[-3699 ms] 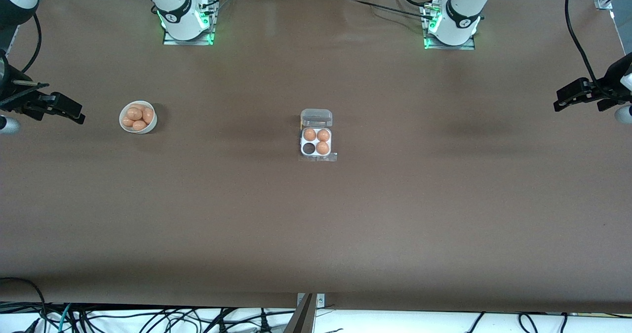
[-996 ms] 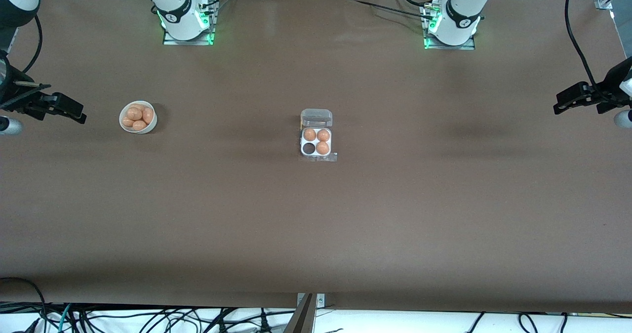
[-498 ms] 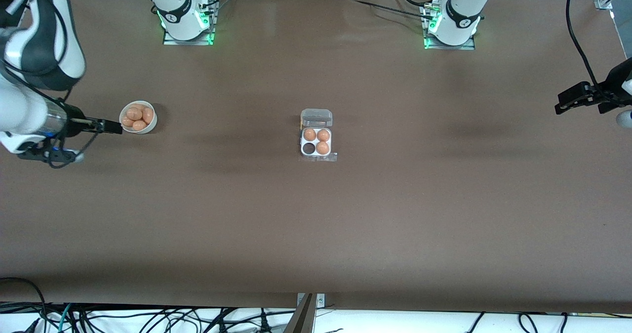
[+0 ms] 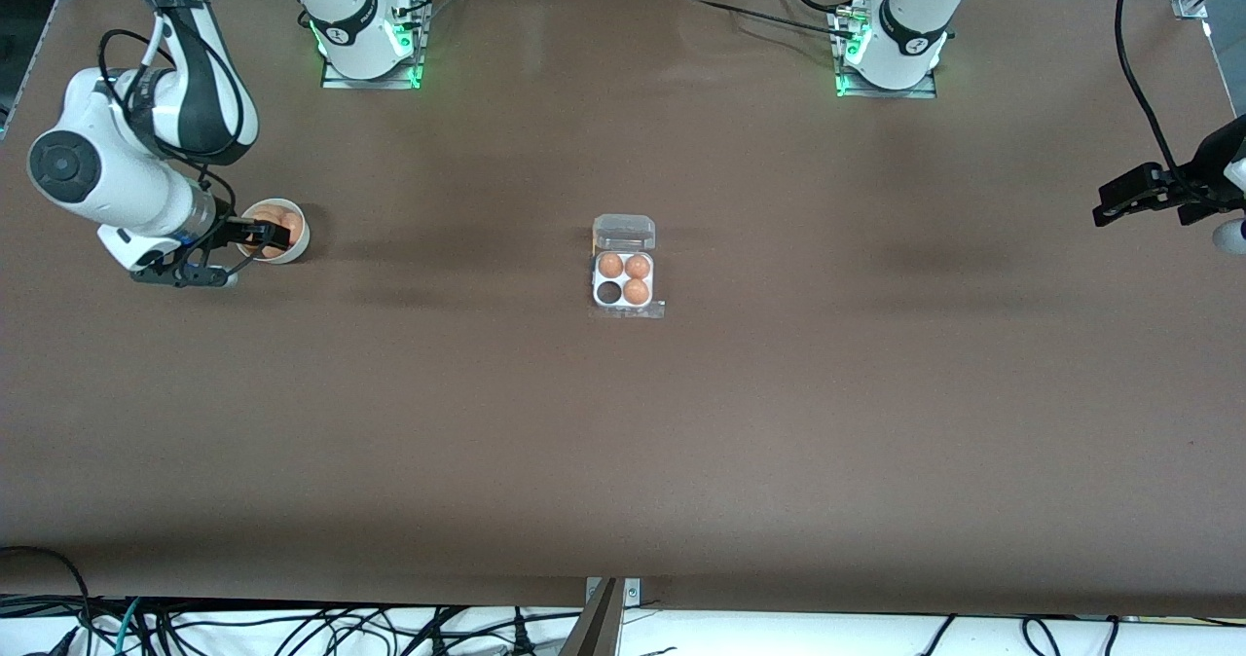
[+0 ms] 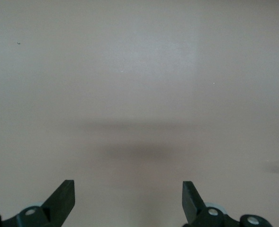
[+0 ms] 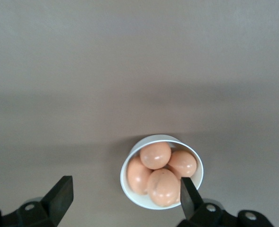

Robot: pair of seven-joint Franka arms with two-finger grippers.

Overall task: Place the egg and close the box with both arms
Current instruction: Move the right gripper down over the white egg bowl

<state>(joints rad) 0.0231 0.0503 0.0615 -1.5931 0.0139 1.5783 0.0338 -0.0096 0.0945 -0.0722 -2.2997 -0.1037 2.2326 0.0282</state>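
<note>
Another egg should show under the top egg [image 6: 163, 187] when I lift that top egg from the white bowl, because a brown sliver peeks out beside my right gripper's finger.
The box [image 4: 623, 291] lies at mid-table, a white four-cell tray with its clear lid [image 4: 624, 233] folded back open. It holds three brown eggs [image 4: 637, 291], and one cell [image 4: 609, 292] is dark and empty. Several more eggs [image 6: 155, 155] lie in a round white bowl [image 4: 298, 235] toward the right arm's end of the table. My right gripper [image 4: 265, 237] hangs open over that bowl [image 6: 130, 191], with one finger over its rim, holding nothing. My left gripper [image 4: 1102, 204] waits open over the left arm's end of the table, and the left wrist view shows only bare tabletop under the left gripper [image 5: 127, 189].
The brown table [image 4: 623, 442] stretches wide around the box. Both arm bases [image 4: 368, 33] stand along the edge farthest from the front camera. Black cables [image 4: 292, 627] hang below the edge nearest to that camera.
My right arm has swung in from the table's end until its open gripper is over the bowl of eggs. The left arm has barely moved. The box and eggs are unmoved.
</note>
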